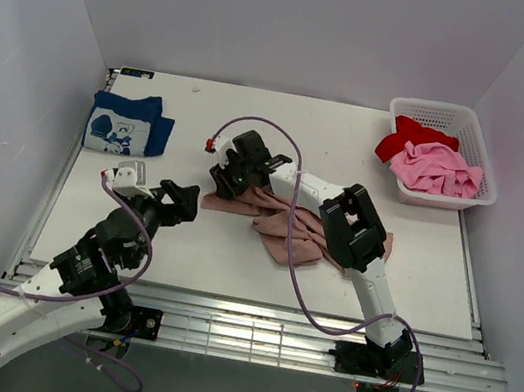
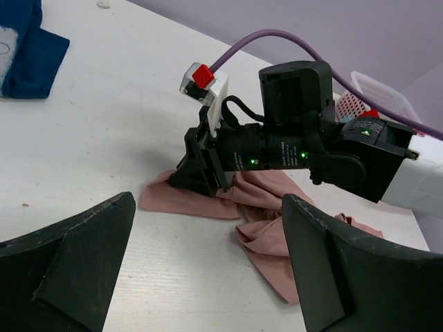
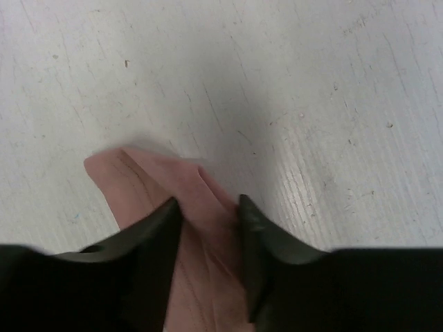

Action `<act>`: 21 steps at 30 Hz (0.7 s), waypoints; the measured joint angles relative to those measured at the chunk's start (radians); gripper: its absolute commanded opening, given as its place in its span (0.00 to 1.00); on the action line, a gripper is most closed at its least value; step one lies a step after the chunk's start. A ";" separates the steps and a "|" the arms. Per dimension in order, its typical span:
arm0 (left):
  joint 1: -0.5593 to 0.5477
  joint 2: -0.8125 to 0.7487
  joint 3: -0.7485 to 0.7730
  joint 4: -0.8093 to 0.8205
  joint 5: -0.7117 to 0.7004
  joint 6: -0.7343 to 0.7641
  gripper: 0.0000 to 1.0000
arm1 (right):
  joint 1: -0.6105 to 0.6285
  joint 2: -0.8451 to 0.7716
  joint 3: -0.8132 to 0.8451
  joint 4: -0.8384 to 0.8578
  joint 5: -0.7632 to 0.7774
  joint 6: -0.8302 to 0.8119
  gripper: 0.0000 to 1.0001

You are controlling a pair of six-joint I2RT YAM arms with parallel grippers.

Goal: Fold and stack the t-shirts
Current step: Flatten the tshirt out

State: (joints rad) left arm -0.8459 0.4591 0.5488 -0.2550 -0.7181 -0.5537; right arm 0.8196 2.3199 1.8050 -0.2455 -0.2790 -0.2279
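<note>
The pink-tan t-shirt lies crumpled and its corner is between my right gripper's fingers. I should pull that corner toward the white basket to spread the t-shirt out.
A dusty pink-tan t-shirt lies crumpled at the table's middle. My right gripper points down on the shirt's left corner. In the right wrist view its jaws stand partway open, astride a raised fold of the pink-tan cloth, both fingertips against it. My left gripper hovers wide open just left of the shirt, with bare table between its fingers and the cloth ahead. A folded navy t-shirt with a white print lies at the far left.
A white basket at the far right holds a red t-shirt and a bright pink one. The right arm's purple cable loops over the middle. White walls close in the table on three sides.
</note>
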 measured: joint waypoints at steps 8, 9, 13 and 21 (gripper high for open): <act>0.000 -0.019 0.000 -0.007 -0.007 0.002 0.97 | 0.006 0.006 0.006 0.001 0.053 0.015 0.08; 0.000 -0.018 0.000 -0.007 -0.007 0.001 0.97 | 0.010 0.004 0.006 0.000 0.074 0.018 0.08; 0.000 -0.016 0.000 -0.014 -0.007 -0.002 0.97 | 0.029 -0.019 0.029 -0.046 0.152 0.030 0.08; 0.000 -0.072 0.000 -0.040 -0.013 -0.013 0.97 | 0.045 -0.266 0.263 -0.237 0.290 0.053 0.08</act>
State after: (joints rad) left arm -0.8459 0.3866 0.5491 -0.2955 -0.7315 -0.5667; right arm 0.8642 2.0544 2.0678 -0.4824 0.0113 -0.1753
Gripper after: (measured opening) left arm 0.971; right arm 0.086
